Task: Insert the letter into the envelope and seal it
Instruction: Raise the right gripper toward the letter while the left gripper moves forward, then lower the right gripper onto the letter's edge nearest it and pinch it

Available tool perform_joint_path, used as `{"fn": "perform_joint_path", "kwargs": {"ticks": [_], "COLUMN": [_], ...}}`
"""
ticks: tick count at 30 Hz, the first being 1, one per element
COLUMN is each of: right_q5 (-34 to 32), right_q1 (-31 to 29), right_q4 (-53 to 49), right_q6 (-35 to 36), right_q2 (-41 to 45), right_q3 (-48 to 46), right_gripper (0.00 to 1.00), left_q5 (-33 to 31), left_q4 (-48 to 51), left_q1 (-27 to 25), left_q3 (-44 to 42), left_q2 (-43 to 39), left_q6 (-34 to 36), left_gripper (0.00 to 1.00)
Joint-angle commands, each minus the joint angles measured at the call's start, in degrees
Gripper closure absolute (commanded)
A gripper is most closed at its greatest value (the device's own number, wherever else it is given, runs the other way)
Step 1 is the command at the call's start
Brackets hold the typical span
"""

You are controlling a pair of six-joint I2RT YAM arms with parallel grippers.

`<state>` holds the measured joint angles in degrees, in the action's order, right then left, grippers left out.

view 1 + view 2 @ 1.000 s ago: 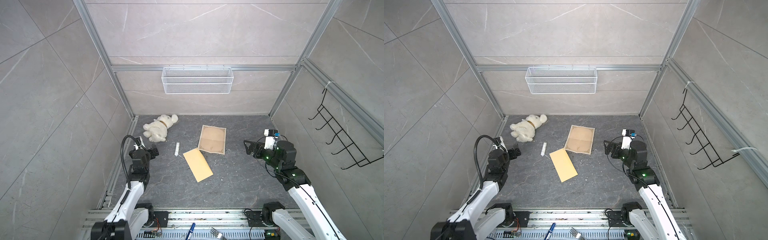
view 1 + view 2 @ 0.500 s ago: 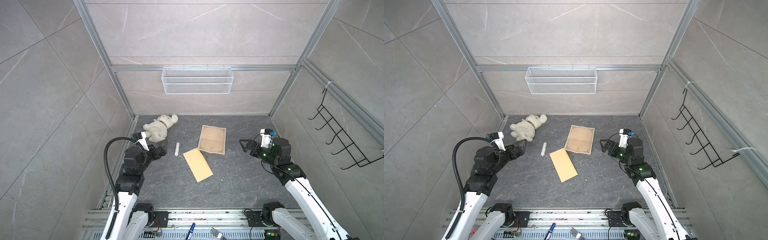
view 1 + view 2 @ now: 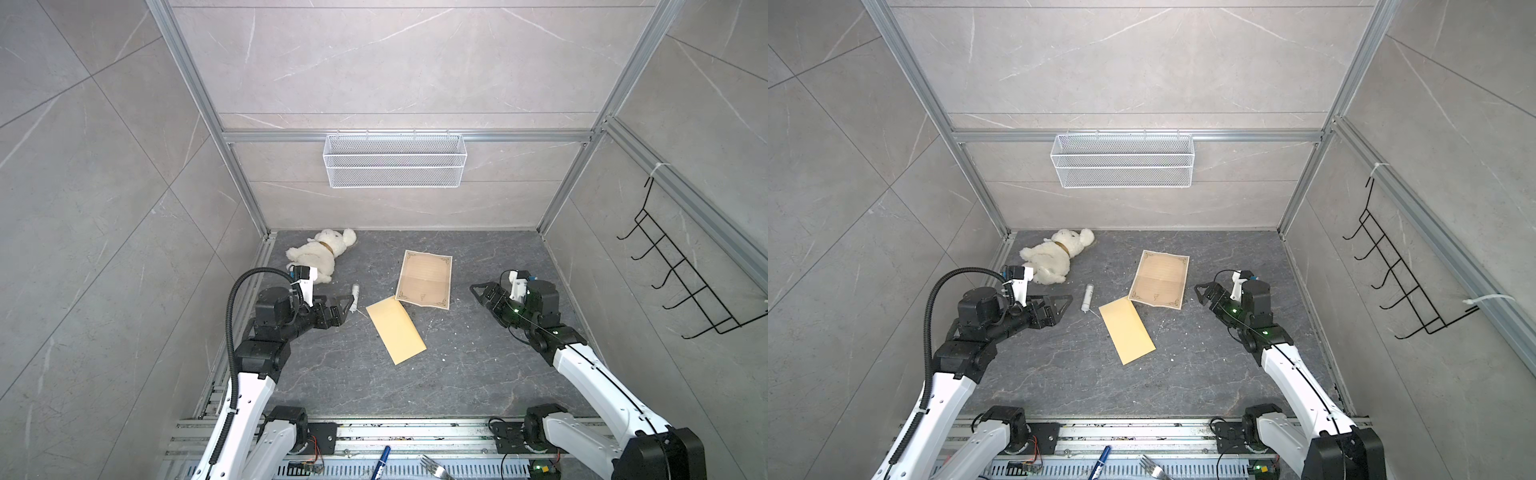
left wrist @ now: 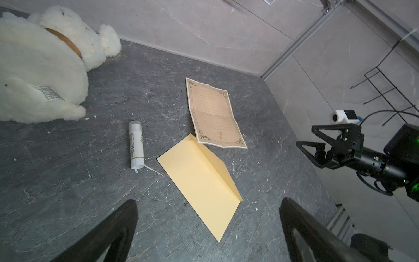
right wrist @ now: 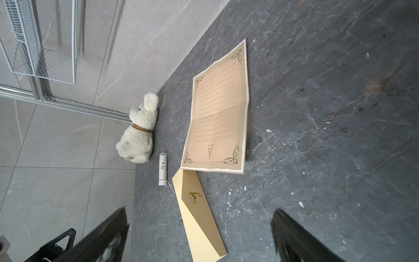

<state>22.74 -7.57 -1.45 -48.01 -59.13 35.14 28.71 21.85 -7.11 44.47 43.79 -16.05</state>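
I should keep moving my right gripper's open fingers toward that corner until they are on either side of it, as the letter's corner (image 3: 447, 306) nearest that gripper is clear of the envelope.
The letter (image 3: 424, 279) (image 3: 1160, 279) is a beige sheet with a dark scrollwork border and fold creases, lying flat past the middle of the dark floor. The plain yellow envelope (image 3: 395, 329) (image 3: 1127, 330) lies diagonally in front of it, one corner touching or slightly under the letter's near edge. Its long flap stands raised in the right wrist view (image 4: 199, 179) and carries a small gold mark (image 5: 195, 197). My left gripper (image 3: 347, 309) (image 4: 208, 204) hovers open left of the envelope, near the glue stick. My right gripper (image 3: 478, 293) (image 5: 200, 211) hangs open right of the letter (image 5: 218, 118). Neither holds anything.
A white plush toy (image 3: 322, 253) lies at the back left. A white glue stick (image 3: 354, 297) rests between it and the envelope. A wire basket (image 3: 395, 160) hangs on the back wall, a black hook rack (image 3: 681, 282) on the right wall. A pen (image 3: 382, 455) and fork (image 3: 434, 473) lie on the front rail.
My left gripper has swung from the left wall out toward the glue stick and envelope. The right gripper has moved left toward the letter. The papers have not moved.
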Motion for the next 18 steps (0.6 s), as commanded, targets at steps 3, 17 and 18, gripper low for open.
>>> {"fn": "perform_joint_path", "kwargs": {"ticks": [3,17,18], "right_q5": [-0.2,2.1,2.3], "right_q1": [0.0,-0.2,-0.2], "right_q4": [4.7,15.1,16.2], "right_q6": [-1.7,-5.4,-5.8], "right_q2": [-3.1,-17.3,-18.0], "right_q3": [-3.2,-2.4,-2.5], "right_gripper": [0.01,0.01,0.01], "left_q5": [3.3,-2.1,-2.1], "left_q4": [0.2,2.6,2.6], "left_q1": [0.0,0.1,0.1], "left_q3": [0.3,-0.7,-0.7], "left_q2": [-2.0,-4.2,-4.1], "left_q6": [5.5,5.7,5.6], "left_gripper": [0.00,0.00,0.00]}}
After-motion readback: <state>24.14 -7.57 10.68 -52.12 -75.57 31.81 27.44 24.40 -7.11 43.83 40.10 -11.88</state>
